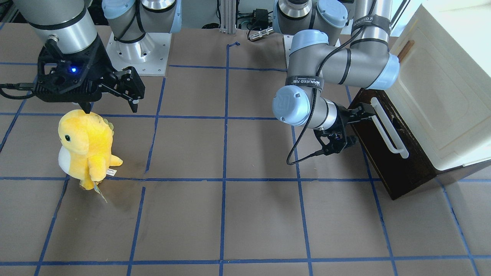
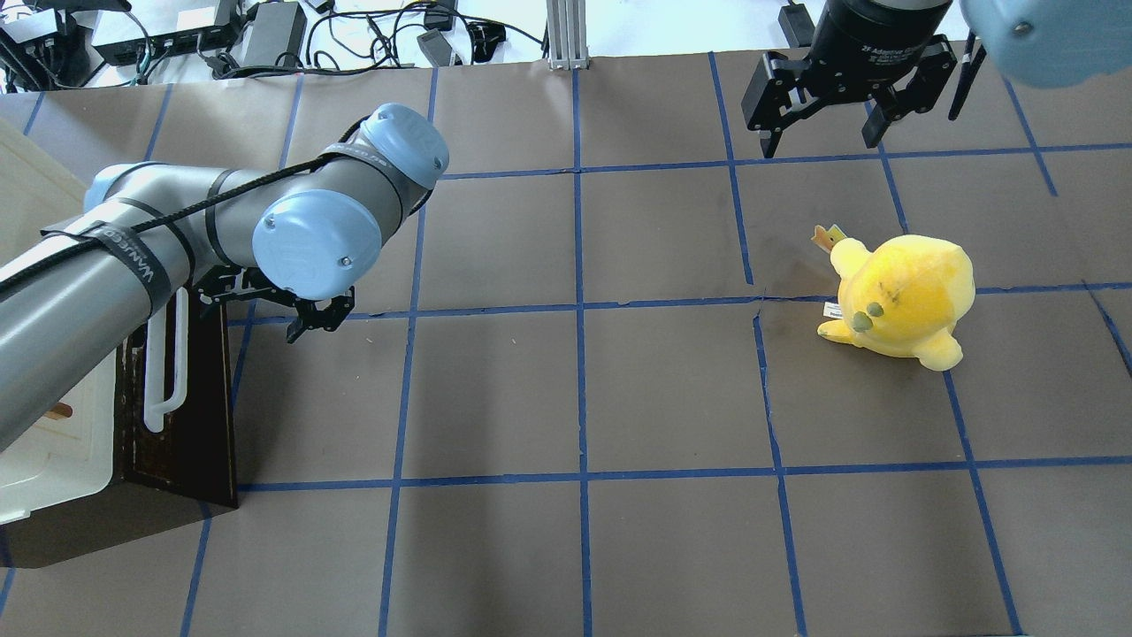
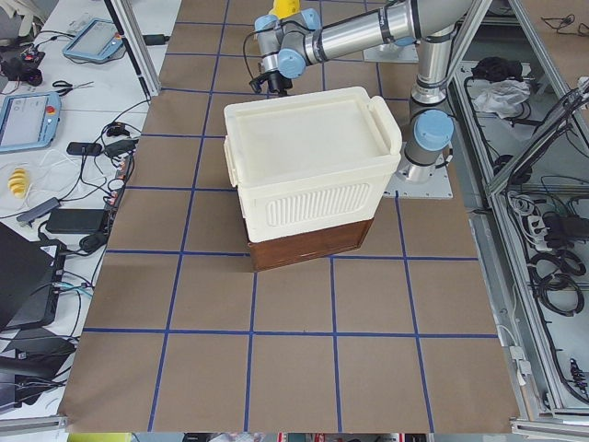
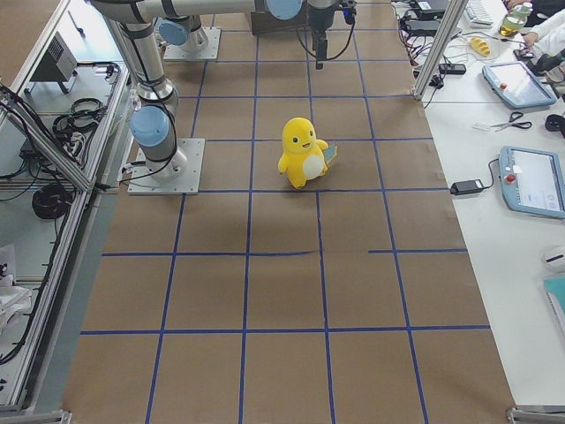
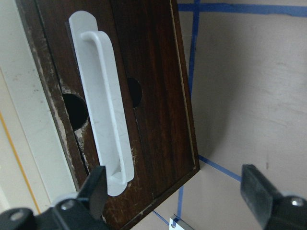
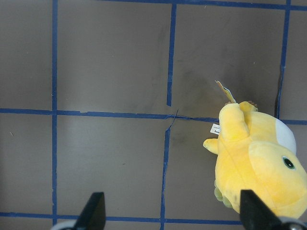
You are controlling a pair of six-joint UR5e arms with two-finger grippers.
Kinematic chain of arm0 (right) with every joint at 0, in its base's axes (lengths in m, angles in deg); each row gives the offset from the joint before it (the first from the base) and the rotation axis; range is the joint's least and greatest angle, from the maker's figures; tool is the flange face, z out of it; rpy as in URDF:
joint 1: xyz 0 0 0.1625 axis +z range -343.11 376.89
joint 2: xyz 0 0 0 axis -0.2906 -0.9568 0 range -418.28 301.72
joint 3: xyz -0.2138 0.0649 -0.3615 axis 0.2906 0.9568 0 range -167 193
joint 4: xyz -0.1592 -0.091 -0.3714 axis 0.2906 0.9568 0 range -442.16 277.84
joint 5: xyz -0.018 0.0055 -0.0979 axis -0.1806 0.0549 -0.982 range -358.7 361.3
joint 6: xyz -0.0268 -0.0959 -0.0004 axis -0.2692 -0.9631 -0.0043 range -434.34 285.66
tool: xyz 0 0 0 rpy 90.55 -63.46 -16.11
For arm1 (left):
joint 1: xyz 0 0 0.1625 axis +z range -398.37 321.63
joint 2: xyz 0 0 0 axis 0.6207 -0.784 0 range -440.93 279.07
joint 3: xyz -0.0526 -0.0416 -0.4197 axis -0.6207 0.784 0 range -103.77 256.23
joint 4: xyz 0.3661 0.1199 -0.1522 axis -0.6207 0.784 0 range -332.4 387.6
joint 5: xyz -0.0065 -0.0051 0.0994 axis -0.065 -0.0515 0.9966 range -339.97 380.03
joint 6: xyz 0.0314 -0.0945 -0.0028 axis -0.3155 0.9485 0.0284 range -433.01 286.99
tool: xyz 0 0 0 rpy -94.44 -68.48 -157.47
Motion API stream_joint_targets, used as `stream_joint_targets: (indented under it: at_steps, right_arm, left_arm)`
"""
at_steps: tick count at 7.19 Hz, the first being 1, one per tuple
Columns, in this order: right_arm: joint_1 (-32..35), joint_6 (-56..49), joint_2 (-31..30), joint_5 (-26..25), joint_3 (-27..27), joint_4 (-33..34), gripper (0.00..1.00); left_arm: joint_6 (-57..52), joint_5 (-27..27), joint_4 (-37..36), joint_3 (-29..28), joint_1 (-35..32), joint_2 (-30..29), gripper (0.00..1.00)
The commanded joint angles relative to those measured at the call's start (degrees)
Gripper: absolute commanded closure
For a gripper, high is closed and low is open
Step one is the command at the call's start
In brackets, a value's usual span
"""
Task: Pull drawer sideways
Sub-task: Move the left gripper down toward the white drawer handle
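My gripper will slide only the shallow upper drawer (image 1: 401,127) straight out when it pulls, because a straight seam (image 5: 140,134) divides the brown front under the white handle.
The drawer (image 1: 397,168) has a dark brown wooden front and a long white bar handle (image 1: 388,130). It sits shut under a cream-white cabinet (image 1: 441,88) at the table's side. In the left wrist view the drawer front (image 5: 153,96) and its handle (image 5: 103,120) fill the left half. My left gripper (image 1: 351,128) is open and empty just in front of the handle's end. One finger (image 5: 96,191) is close beside the handle and the other is over the table. My right gripper (image 1: 111,106) is open and empty, far from the drawer.
A yellow plush toy (image 1: 86,147) stands on the brown, blue-taped table just below my right gripper; it also shows in the right wrist view (image 6: 259,163). The cabinet (image 2: 44,460) stands at the table's left end in the overhead view.
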Motion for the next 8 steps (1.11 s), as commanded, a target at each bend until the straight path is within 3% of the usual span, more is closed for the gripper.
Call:
stream_joint_targets:
  at_steps: [1, 2, 3, 8]
  right_arm:
    - [0.0, 0.0, 0.0, 0.0, 0.0, 0.0, 0.00]
    - [0.0, 0.0, 0.0, 0.0, 0.0, 0.0, 0.00]
    - [0.0, 0.0, 0.0, 0.0, 0.0, 0.0, 0.00]
    - [0.0, 0.0, 0.0, 0.0, 0.0, 0.0, 0.00]
  left_arm:
    - [2.4, 11.3, 2.5, 0.7, -0.2, -3.3, 0.00]
    - [3.7, 12.5, 2.5, 2.0, -0.2, -4.0, 0.00]
    - [4.4, 18.0, 2.5, 3.0, 0.0, -4.6, 0.00]
    - [4.7, 18.7, 3.1, 4.4, 2.2, -6.7, 0.00]
